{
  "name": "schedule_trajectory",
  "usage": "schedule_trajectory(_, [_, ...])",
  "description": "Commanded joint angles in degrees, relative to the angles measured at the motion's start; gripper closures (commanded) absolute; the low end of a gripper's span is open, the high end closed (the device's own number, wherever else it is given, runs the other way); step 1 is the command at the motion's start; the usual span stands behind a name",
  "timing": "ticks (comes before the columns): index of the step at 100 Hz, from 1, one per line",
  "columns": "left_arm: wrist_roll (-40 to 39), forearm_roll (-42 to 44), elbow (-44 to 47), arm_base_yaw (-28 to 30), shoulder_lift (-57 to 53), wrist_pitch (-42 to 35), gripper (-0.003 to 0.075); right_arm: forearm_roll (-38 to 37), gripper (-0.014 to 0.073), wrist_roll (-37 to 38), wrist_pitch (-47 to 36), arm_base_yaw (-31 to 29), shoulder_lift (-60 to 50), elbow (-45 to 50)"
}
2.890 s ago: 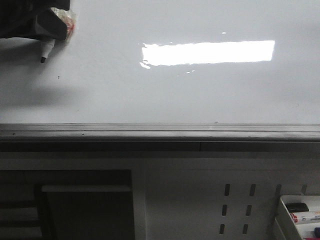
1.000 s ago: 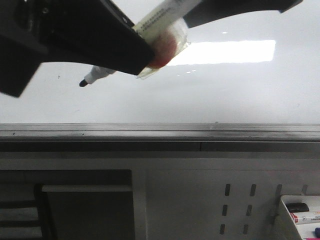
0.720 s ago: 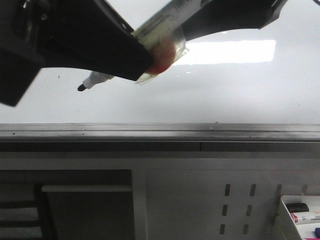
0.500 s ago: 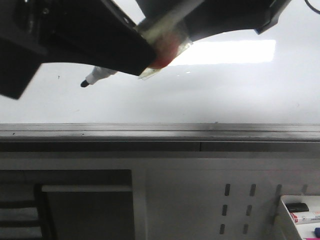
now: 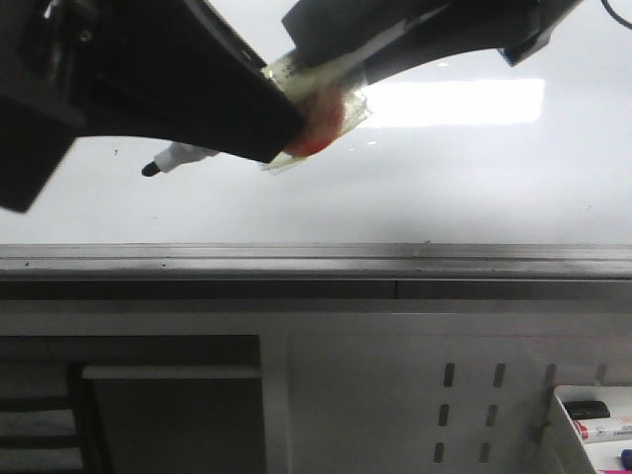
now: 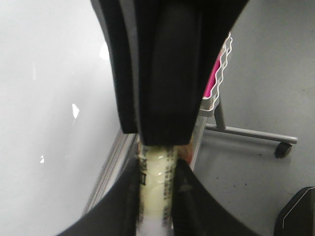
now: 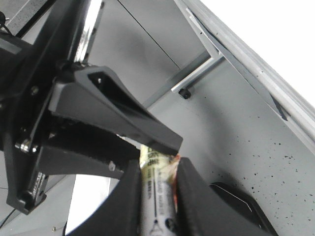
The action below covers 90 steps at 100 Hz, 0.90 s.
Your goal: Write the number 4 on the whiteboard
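Note:
Next, my left gripper opens and backs away before my right gripper writes the 4 on the whiteboard, because both grippers are holding the marker's taped body.
The whiteboard is glossy white with a bright glare, and no number 4 shows on it. A white marker points its black tip down-left, held well in front of the board. Its taped yellowish body sits between the fingers of my left gripper, which is shut on it. From the upper right, my right gripper is shut on the marker's rear end. The two grippers face each other closely. In each wrist view the other gripper blocks part of the scene.
A grey metal rail runs under the board. Below it are a grey perforated panel and, at the lower right, a white tray holding markers. A white wire basket on a wheeled stand shows in the left wrist view.
The left gripper came from the far top-left corner to across the board's upper part with the marker. The right gripper has closed in over the marker's rear end. The tip moved right and slightly down.

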Motion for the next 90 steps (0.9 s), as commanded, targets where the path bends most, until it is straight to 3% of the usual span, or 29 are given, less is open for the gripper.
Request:
schedule_trajectory(1, [-0.04,-0.24,-1.93,-0.18,-0.86,-5.74,0.0682,5.78,0.0665,-0.26,2.88,0.2,-1.28,-1.78])
schedule_trajectory(11, [-0.04,-0.24,-1.93,-0.18,-0.97,-5.6,0.0533,5.78,0.0665,-0.56,2.65,0.2,-1.28,-1.78])
schedule_trajectory(23, [-0.04,-0.37,-1.93,-0.18,-0.97,-5.47,0.027,5.78,0.0657,-1.15,2.09,0.08,-1.28,-1.78])
schedule_trajectory(30, [-0.16,-0.59,-1.93,0.19,-1.2,-5.35,0.0202,5.78,0.0653,-1.51,1.56,0.08,-1.28,-1.78])
schedule_trajectory(48, [-1.85,-0.86,-1.93,4.89,-4.88,-3.77,0.0232,4.41,0.0653,-1.51,-2.02,0.08,-3.22,-1.78])
schedule_trajectory(90, [-4.81,-7.6,2.43,28.37,-23.43,-3.36,0.0282,4.16,0.0653,-4.45,-20.72,0.08,-13.42,3.93])
